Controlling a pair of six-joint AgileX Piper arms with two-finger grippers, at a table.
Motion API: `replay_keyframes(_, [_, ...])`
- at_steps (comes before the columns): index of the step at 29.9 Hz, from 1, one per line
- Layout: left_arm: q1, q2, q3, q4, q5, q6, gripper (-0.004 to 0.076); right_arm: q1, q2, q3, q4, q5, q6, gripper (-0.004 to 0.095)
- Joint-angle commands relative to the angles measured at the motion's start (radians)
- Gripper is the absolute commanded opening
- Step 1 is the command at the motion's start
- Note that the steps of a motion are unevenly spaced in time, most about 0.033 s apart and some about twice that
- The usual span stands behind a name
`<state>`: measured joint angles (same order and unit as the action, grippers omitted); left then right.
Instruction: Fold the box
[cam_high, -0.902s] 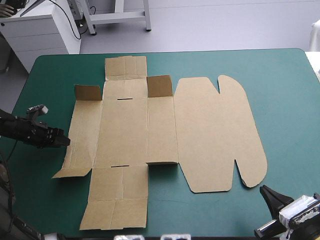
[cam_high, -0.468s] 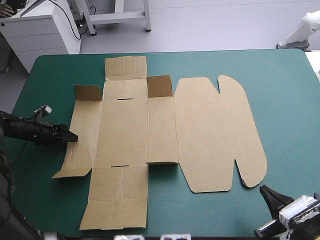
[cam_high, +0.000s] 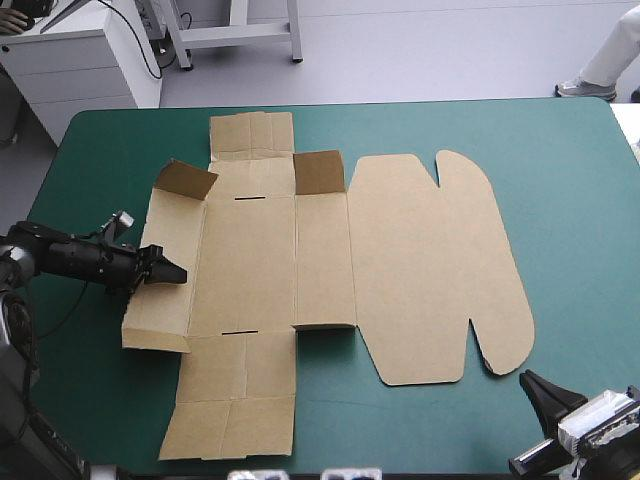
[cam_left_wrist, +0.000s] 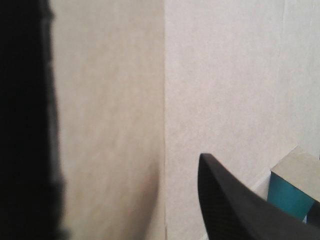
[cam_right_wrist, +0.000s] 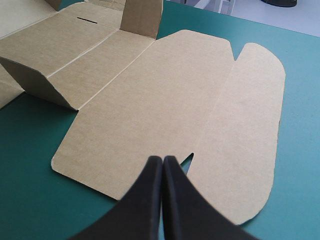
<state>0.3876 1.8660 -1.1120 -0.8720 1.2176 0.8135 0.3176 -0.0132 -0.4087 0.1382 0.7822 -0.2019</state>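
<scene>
My gripper will turn the box, and the rounded lid (cam_high: 435, 270) will swing round and stay flat, because the lid is joined to the box along a long crease (cam_high: 351, 258).
The brown box (cam_high: 250, 260) lies as a cut sheet in the middle of the table, its rounded lid (cam_high: 430, 260) flat toward the right. The left side panel (cam_high: 160, 295) is tilted up off the cover, and its far end flap (cam_high: 185, 180) is lifted. My left gripper (cam_high: 168, 270) is against this panel from the left. In the left wrist view its fingers (cam_left_wrist: 235, 205) stand apart, open, with brown board (cam_left_wrist: 225, 75) filling the picture ahead. My right gripper (cam_high: 540, 390) rests near the table's front right corner, shut (cam_right_wrist: 162, 161), pointing at the lid's near edge (cam_right_wrist: 150, 90).
A small flap (cam_high: 318, 172) stands upright at the far end of the panel between base and lid. The near and far end panels (cam_high: 235, 395) lie flat. Teal-green cover (cam_high: 570, 200) shows right of the lid up to the table's edge.
My left gripper has moved right into the box's left side panel, which has tipped up from flat; its end flaps rose with it. The right arm has not moved.
</scene>
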Motion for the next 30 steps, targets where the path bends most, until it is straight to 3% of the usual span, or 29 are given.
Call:
replay_keyframes(1, [-0.059, -0.030, 0.001, 0.013, 0.078, -0.022, 0.0263, 0.001, -0.021, -0.022, 0.003, -0.075, -0.010, -0.0020])
replay_keyframes(4, [-0.086, -0.030, 0.001, 0.013, 0.076, -0.058, 0.0170, 0.001, -0.021, -0.022, 0.003, -0.075, -0.010, -0.0020])
replay_keyframes(10, [-0.094, -0.030, -0.001, 0.009, 0.076, -0.047, 0.0077, 0.001, -0.021, -0.022, 0.003, -0.075, -0.010, -0.0018])
replay_keyframes(13, [-0.094, -0.033, -0.001, 0.009, 0.076, -0.016, -0.0008, 0.001, -0.021, -0.022, 0.003, -0.075, -0.010, -0.0020])
replay_keyframes(20, [-0.119, -0.117, -0.059, 0.053, 0.018, 0.044, -0.0008, 0.001, -0.021, -0.022, 0.001, -0.075, -0.010, -0.0020])
replay_keyframes(30, [-0.370, -0.305, -0.360, 0.485, -0.080, 0.015, -0.0008, 0.001, -0.021, -0.022, 0.001, -0.075, -0.010, -0.0020])
